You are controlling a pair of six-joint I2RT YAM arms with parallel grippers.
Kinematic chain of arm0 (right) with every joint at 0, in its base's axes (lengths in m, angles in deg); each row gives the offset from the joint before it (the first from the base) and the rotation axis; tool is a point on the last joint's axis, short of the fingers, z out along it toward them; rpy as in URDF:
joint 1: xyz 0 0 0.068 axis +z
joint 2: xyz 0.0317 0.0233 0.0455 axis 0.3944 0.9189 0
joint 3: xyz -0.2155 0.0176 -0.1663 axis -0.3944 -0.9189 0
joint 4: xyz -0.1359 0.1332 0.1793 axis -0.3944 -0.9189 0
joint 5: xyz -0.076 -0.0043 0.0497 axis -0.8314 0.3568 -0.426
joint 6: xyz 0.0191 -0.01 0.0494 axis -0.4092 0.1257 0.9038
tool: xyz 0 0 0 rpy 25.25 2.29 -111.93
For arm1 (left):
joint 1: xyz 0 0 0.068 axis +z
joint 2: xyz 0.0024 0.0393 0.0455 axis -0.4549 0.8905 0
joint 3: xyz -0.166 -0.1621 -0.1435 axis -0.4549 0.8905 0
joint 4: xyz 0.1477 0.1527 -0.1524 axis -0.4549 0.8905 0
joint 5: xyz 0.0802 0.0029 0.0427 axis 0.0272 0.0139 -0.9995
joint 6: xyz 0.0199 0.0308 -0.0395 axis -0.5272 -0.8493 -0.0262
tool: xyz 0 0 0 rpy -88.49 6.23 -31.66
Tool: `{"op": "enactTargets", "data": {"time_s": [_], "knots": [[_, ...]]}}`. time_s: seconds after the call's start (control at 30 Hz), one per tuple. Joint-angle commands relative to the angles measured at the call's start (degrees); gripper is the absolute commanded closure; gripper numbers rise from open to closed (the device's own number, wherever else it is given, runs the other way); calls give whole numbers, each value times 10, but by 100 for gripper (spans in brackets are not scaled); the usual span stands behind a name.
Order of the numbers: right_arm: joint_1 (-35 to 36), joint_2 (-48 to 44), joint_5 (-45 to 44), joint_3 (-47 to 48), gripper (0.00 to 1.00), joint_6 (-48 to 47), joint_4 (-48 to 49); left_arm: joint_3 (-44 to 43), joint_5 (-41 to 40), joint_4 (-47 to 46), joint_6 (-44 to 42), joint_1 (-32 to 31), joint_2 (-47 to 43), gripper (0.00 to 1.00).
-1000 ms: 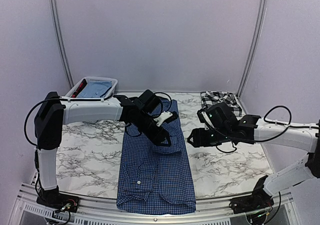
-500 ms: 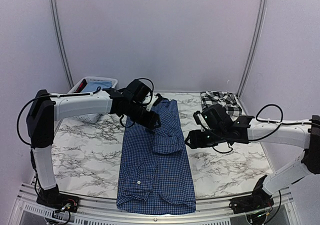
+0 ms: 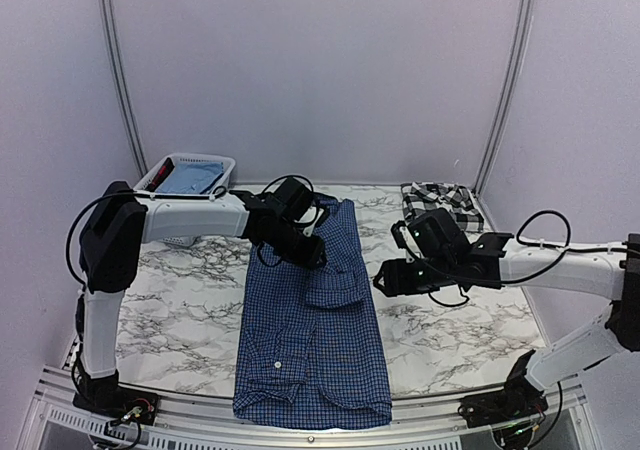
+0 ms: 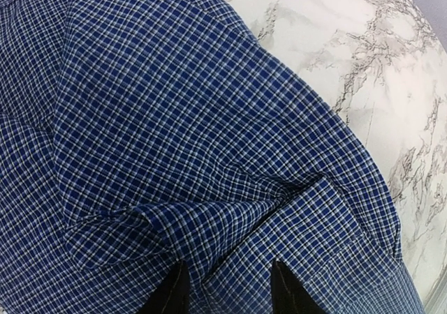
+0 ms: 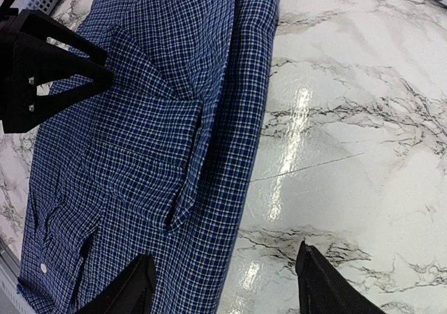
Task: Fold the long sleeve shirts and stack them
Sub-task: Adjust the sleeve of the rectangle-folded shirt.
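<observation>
The robot's right gripper should grip the cuff's outer edge (image 3: 358, 293) and pull the sleeve down toward the shirt's hem, because the sleeve bunches (image 4: 209, 223) above its cuff across the shirt's middle.
The dark blue checked shirt (image 3: 310, 350) lies lengthwise down the middle of the marble table, one sleeve folded over its upper right part. It fills the left wrist view (image 4: 209, 118) and the left of the right wrist view (image 5: 160, 139). My left gripper (image 3: 305, 252) is open low over the shirt's upper part, its fingers apart above a crease (image 4: 227, 293). My right gripper (image 3: 385, 278) is open and empty, hovering across the shirt's right edge (image 5: 227, 286). The black-and-white plaid shirt (image 3: 440, 198) lies bunched at the back right corner.
A white slatted basket (image 3: 185, 180) holding blue cloth stands at the back left. Bare marble table (image 3: 180, 290) lies on both sides of the shirt. The left gripper's black fingers (image 5: 42, 70) show at the left of the right wrist view.
My left gripper has let go of the sleeve, which now lies flat on the shirt, and has drawn back toward the shirt's upper left. The right arm has barely moved.
</observation>
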Motion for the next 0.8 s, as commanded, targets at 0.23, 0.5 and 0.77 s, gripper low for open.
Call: {"op": "enactTargets", "data": {"time_s": [0.23, 0.5, 0.77], "knots": [[-5, 75, 82, 34, 40, -6, 64, 100, -10, -29, 123, -2, -57, 57], [-5, 126, 111, 51, 49, 4, 102, 161, 81, -107, 201, -4, -76, 57], [-5, 144, 112, 45, 57, 16, 116, 164, 103, -119, 239, -16, -65, 58]]}}
